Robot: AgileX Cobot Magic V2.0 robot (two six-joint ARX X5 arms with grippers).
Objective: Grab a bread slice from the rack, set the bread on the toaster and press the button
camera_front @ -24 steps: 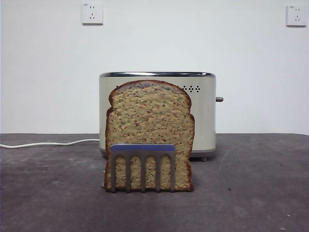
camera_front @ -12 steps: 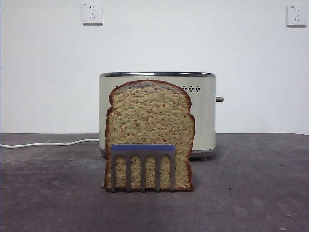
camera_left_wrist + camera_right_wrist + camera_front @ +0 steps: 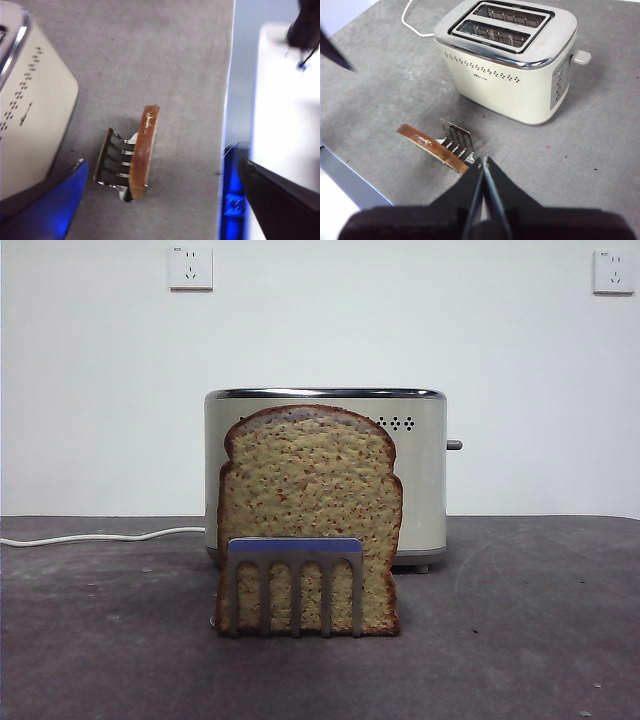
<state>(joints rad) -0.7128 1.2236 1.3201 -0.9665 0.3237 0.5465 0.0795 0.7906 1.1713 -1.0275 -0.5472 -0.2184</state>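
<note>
The slice of bread point(image 3: 310, 480) stands straight and rises well above the low rack point(image 3: 295, 548), so I expect it to stay flat when I lift it by its top crust.
The slice of bread point(image 3: 310, 510) stands upright in the rack point(image 3: 294, 570), in front of the toaster point(image 3: 425, 480). The button point(image 3: 454, 445) sticks out from the toaster's right end. No gripper shows in the front view. In the left wrist view my left gripper point(image 3: 161, 165) is open, high above the bread point(image 3: 144, 150) and rack point(image 3: 112, 162), with the toaster point(image 3: 30, 110) beside them. In the right wrist view my right gripper point(image 3: 484, 164) is shut and empty, high above the table near the bread point(image 3: 432, 147) and rack point(image 3: 456, 137). The toaster point(image 3: 510, 75) with two empty slots and the button point(image 3: 581, 56) lie beyond.
A white cord point(image 3: 100, 536) runs left from the toaster over the dark grey table point(image 3: 520, 640). The table's front edge point(image 3: 231, 100) lies close to the rack. Two wall sockets point(image 3: 191, 268) sit on the white wall behind.
</note>
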